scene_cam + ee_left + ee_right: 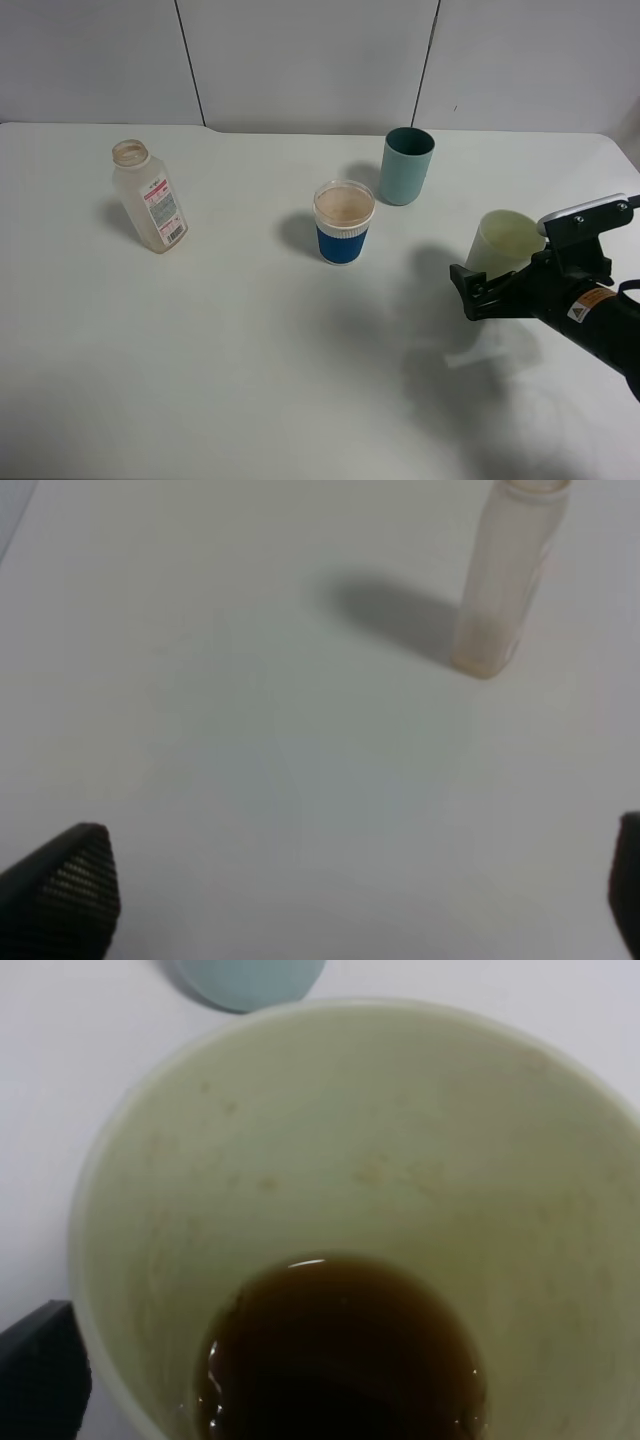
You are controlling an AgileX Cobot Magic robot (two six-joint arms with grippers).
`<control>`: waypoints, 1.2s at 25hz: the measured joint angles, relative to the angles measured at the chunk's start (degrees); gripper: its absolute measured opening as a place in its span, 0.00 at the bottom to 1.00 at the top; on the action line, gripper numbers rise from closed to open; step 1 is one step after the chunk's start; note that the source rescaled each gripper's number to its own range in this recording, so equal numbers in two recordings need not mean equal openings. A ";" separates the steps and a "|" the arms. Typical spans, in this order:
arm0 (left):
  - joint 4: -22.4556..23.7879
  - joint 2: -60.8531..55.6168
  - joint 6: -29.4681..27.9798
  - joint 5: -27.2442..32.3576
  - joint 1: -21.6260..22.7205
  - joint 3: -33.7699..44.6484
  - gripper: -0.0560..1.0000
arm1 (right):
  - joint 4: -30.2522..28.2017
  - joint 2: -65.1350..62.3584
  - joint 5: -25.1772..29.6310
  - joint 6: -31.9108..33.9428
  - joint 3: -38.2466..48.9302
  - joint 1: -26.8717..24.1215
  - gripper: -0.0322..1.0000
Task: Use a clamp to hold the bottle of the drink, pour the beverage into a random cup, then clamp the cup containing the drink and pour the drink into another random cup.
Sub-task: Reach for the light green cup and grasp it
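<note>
The drink (345,1360) sits low in the pale green cup (502,243), so when I pour, I expect the drink to reach the cup's rim only at a steep tilt.
The pale green cup containing the drink (497,243) sits between the wide jaws of my right clamp (488,270) at the right of the table, not yet gripped. The right wrist view looks straight into it: dark brown drink (340,1350) pools at the bottom, and one black fingertip (40,1380) lies against the outer wall. The teal cup (407,165) stands upright further back, its base edge (245,980) just past the pale green cup's rim. The bottle (150,197) stands uncapped at the far left. My left gripper (340,905) is open, well short of the bottle (505,580), and holds nothing.
A shorter blue cup with a white rim (343,222) stands mid-table, left of the teal cup. The white table's back edge (300,130) meets grey wall panels. The right arm (600,310) comes in from the right edge.
</note>
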 joint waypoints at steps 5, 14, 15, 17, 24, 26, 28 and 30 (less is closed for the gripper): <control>0.00 0.00 0.00 0.00 0.00 0.00 0.99 | 0.00 2.99 -0.06 0.00 -0.14 0.00 0.95; 0.00 0.00 0.00 0.00 0.00 0.00 0.99 | -0.24 5.57 -0.06 -0.13 -2.91 0.00 0.94; 0.00 0.00 0.00 0.00 0.00 0.00 0.99 | -0.25 5.57 -0.06 -0.30 -2.97 0.00 0.92; 0.00 0.00 0.00 0.00 0.00 0.00 0.99 | -0.43 5.57 -0.06 -0.47 -3.02 0.00 0.89; 0.00 0.00 0.00 0.00 0.00 0.00 0.99 | -0.60 5.57 -0.06 -0.48 -3.02 0.00 0.60; 0.00 0.00 0.00 0.00 0.00 0.00 0.99 | -0.62 5.57 -0.06 -0.48 -3.02 0.00 0.19; 0.00 0.00 0.00 0.00 0.00 0.00 0.99 | -0.93 5.57 -0.11 -0.48 -3.02 0.00 0.05; 0.00 0.00 0.00 0.00 0.00 0.00 0.99 | -1.22 5.57 -0.05 -0.48 -3.02 0.00 0.05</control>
